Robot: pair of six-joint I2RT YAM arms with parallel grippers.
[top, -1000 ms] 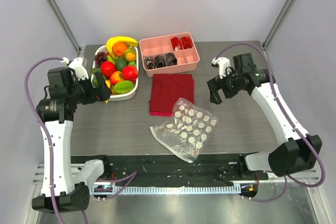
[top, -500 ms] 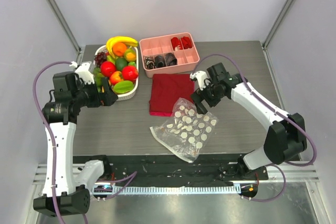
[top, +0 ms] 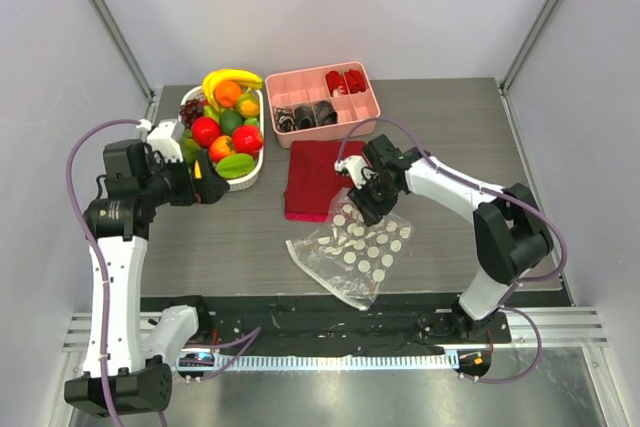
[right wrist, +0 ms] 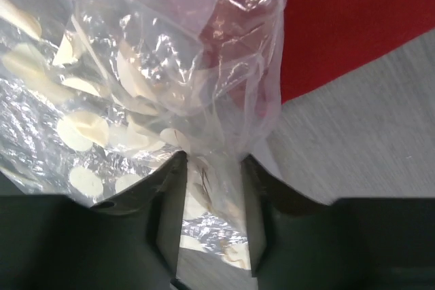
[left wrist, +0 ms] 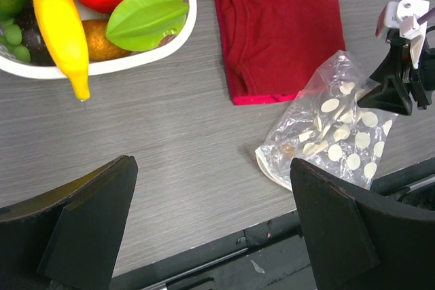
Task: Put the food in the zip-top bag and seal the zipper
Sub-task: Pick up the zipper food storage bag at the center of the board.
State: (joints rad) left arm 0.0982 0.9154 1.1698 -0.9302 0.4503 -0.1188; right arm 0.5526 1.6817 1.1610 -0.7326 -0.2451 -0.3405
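Observation:
The robot's right gripper is pinching the zip-top bag (top: 356, 215) far from its opening's white edge (top: 319, 281), so the robot should turn that edge around for its left gripper to grab.
The food (top: 226, 125), glossy toy fruits in red, orange, yellow and green, is piled in a white basket (top: 237, 183) at the back left. A green starfruit (left wrist: 145, 24) and a yellow fruit (left wrist: 61, 28) show in the left wrist view. The zip-top bag (top: 355, 247) lies crumpled at the table's middle front. My right gripper (top: 358, 205) is shut on the bag's far corner, and bunched plastic (right wrist: 136, 86) is squeezed between its fingers (right wrist: 212, 161). My left gripper (top: 205, 187) hangs open and empty beside the basket, above bare table (left wrist: 212, 168). I cannot make out the zipper.
A dark red folded cloth (top: 325, 177) lies just behind the bag, partly under its corner. A pink divided tray (top: 322, 99) with small dark and red pieces stands at the back. The table's front edge (left wrist: 272, 225) is well in front of the left gripper.
My right arm swung in from the right and came down on the bag's far corner, and its jaws closed on the plastic. The left gripper shifted slightly right beside the basket and stayed open.

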